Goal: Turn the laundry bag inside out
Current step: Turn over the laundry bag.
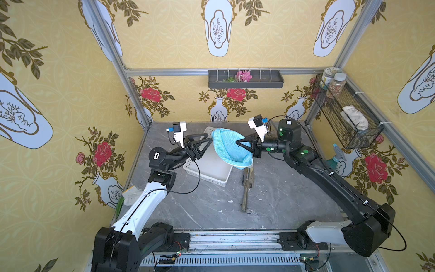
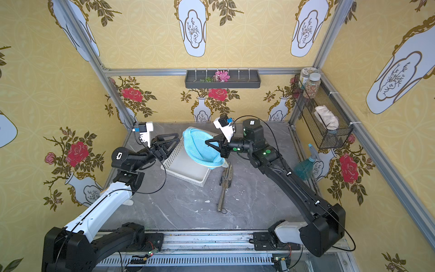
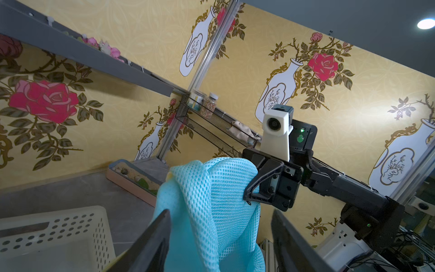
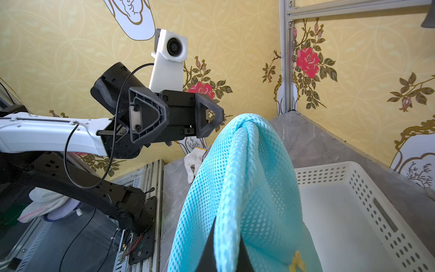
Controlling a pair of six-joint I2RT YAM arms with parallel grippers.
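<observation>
Only my right gripper is holding the laundry bag, which hangs in loose folds. My left gripper should pinch the bag's loose end and pull the folds open.
The laundry bag is light-blue mesh and hangs crumpled in the air above the basket, with pale yellow trim along its lower edge. My right gripper is shut on a fold of its mesh from the right. On the bag's left side my left gripper is open. Bag fabric lies just beyond the tips of its spread fingers, and neither finger presses on it. The bag's round faces and ribbing are hidden in the folds.
A white perforated basket sits on the grey table below the bag. A metal hand tool lies to its right. A teal spray bottle stands by the right wall under a wire shelf. A white glove lies at the table's left.
</observation>
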